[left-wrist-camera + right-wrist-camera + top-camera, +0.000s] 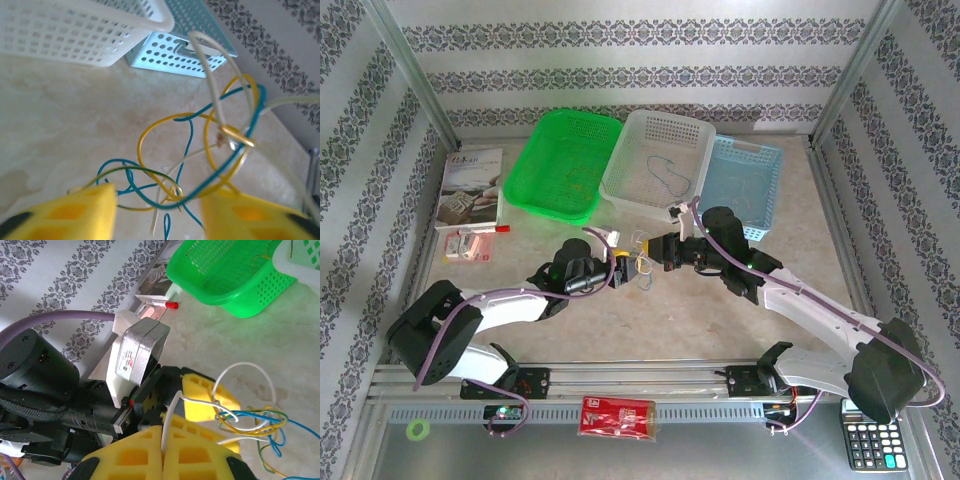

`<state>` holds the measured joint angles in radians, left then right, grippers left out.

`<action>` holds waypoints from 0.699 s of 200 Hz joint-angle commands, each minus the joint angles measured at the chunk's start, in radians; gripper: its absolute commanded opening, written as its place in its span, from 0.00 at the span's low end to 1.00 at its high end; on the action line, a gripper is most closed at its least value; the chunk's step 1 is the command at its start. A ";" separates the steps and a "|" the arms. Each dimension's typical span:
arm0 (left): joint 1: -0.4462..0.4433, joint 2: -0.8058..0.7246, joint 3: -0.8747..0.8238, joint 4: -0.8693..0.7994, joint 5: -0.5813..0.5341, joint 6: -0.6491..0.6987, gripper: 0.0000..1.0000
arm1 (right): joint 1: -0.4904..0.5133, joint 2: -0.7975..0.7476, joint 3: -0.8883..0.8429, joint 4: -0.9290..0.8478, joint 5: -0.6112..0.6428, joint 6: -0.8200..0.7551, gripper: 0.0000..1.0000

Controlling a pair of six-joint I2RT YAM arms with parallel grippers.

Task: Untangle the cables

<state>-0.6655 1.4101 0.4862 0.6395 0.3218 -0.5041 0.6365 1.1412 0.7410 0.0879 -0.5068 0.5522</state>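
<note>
Teal and yellow loops (233, 161) go around the white cable (175, 399) next to the open fingers of my left gripper, so next my right gripper moves outward and to the right and pulls on the white cable to work it loose.
The cables (639, 262) are a knot of thin yellow, teal and white cords, held up over the table between my two grippers. My right gripper (163, 441) is shut on the end of a white cable (172, 420), which arcs over into the tangle (255, 422). My left gripper (159, 210) faces it. Its yellow fingers (75, 212) stand apart, with teal and yellow loops (150, 175) running across the gap between them. A white cable (215, 90) rises from the knot. From above, the left gripper (623, 266) and right gripper (661, 248) nearly touch.
At the back stand a green basket (565, 160), a white basket (655, 160) with a thin cord inside, and a blue basket (752, 185). A booklet (470, 185) and small box (468, 246) lie left. A red packet (618, 416) and calculator (875, 442) lie at the front.
</note>
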 commanded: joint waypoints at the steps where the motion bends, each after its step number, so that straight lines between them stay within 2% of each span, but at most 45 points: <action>1: 0.008 0.024 0.009 0.088 0.038 0.014 0.28 | -0.021 -0.021 -0.009 0.028 -0.017 0.009 0.00; 14: 0.007 0.029 0.005 0.084 0.033 0.009 0.07 | -0.047 -0.029 -0.006 0.030 -0.028 0.019 0.00; 21: 0.007 0.031 -0.001 0.082 0.026 0.005 0.00 | -0.061 -0.035 -0.001 0.030 -0.036 0.022 0.00; 140: 0.007 0.016 -0.135 0.037 -0.088 -0.039 0.00 | -0.288 -0.126 0.202 0.004 -0.194 0.106 0.00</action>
<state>-0.6655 1.4338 0.3717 0.6811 0.2665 -0.5285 0.3737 1.0393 0.8764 0.0792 -0.6495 0.6315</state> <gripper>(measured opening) 0.055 0.050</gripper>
